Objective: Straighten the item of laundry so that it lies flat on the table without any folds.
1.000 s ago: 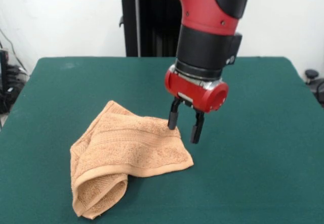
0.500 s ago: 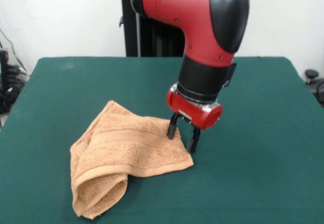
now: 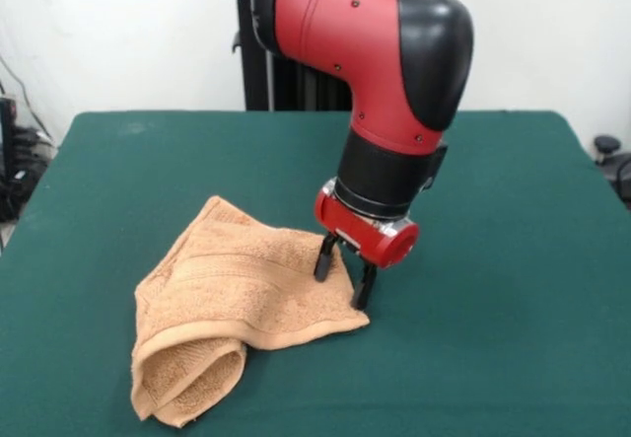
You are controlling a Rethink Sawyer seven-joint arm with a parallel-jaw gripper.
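Note:
My gripper will make the peach towel open into a broad sheet and trail along when it pulls the towel's corner, because the towel's thick fold is loosely open.
The item of laundry, a peach terry towel, lies folded and bunched on the green table, left of centre in the front view. Its lower left part is rolled into a thick fold. My gripper is down at the towel's right edge with its two black fingers spread, open. One finger presses on the cloth and the other stands at the towel's right corner. Whether any cloth lies between the fingers is not clear.
The black pedestal stands behind the table's far edge. Cables and dark equipment sit off the left side, and a small black object is off the right side.
The arm has come down and shifted slightly left onto the towel's right edge. The towel has slid a little to the left and its right corner has drawn in.

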